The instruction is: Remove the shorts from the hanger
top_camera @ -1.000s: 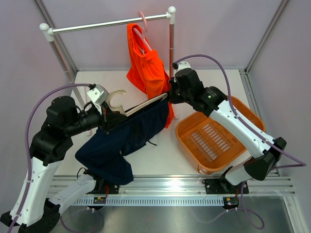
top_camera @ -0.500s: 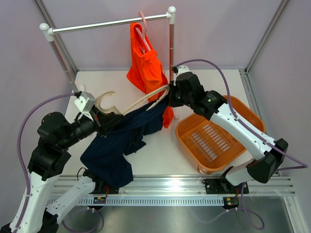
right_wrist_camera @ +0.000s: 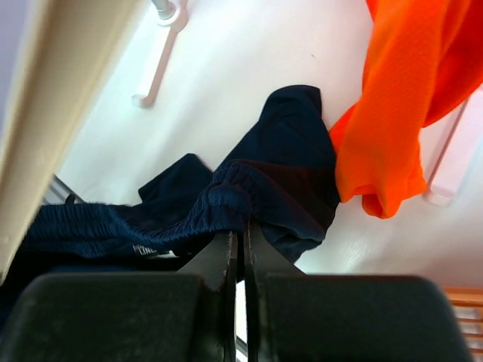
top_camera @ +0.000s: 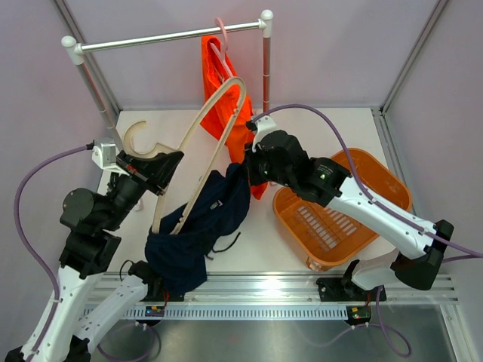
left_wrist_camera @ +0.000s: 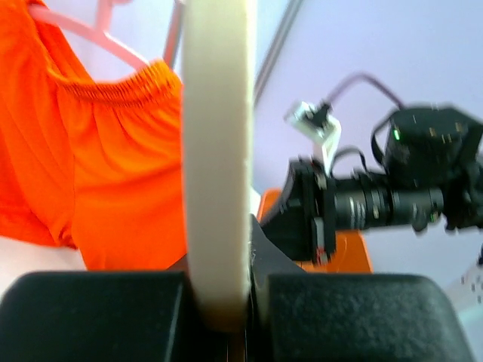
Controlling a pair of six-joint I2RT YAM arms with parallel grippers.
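The cream hanger's near end [top_camera: 167, 227] is inside the navy shorts, so next my right gripper pulls the waistband of the shorts off that end of the hanger and over toward the orange basket [top_camera: 323, 228].
My left gripper [top_camera: 155, 170] is shut on a cream hanger [top_camera: 198, 139] near its hook and holds it tilted up, its far end near the rail. In the left wrist view the hanger's bar [left_wrist_camera: 219, 151] sits between the jaws of the left gripper [left_wrist_camera: 223, 302]. The navy shorts [top_camera: 204, 219] hang bunched around the hanger's near end. My right gripper [top_camera: 240, 167] is shut on their waistband, which shows in the right wrist view [right_wrist_camera: 256, 196] at the right gripper [right_wrist_camera: 241, 230]. The orange shorts [top_camera: 226, 105] hang on a pink hanger [top_camera: 220, 38] from the rail.
The white clothes rail [top_camera: 166, 36] crosses the back, with a post [top_camera: 266, 75] close behind my right wrist. An orange basket [top_camera: 339, 211] lies at the right under my right arm. The rack's white foot [right_wrist_camera: 155, 68] lies on the white table.
My left gripper has swung the cream hanger up and back, its far end now near the rail. The navy shorts have slid down toward its near end. My right gripper has moved left with the waistband.
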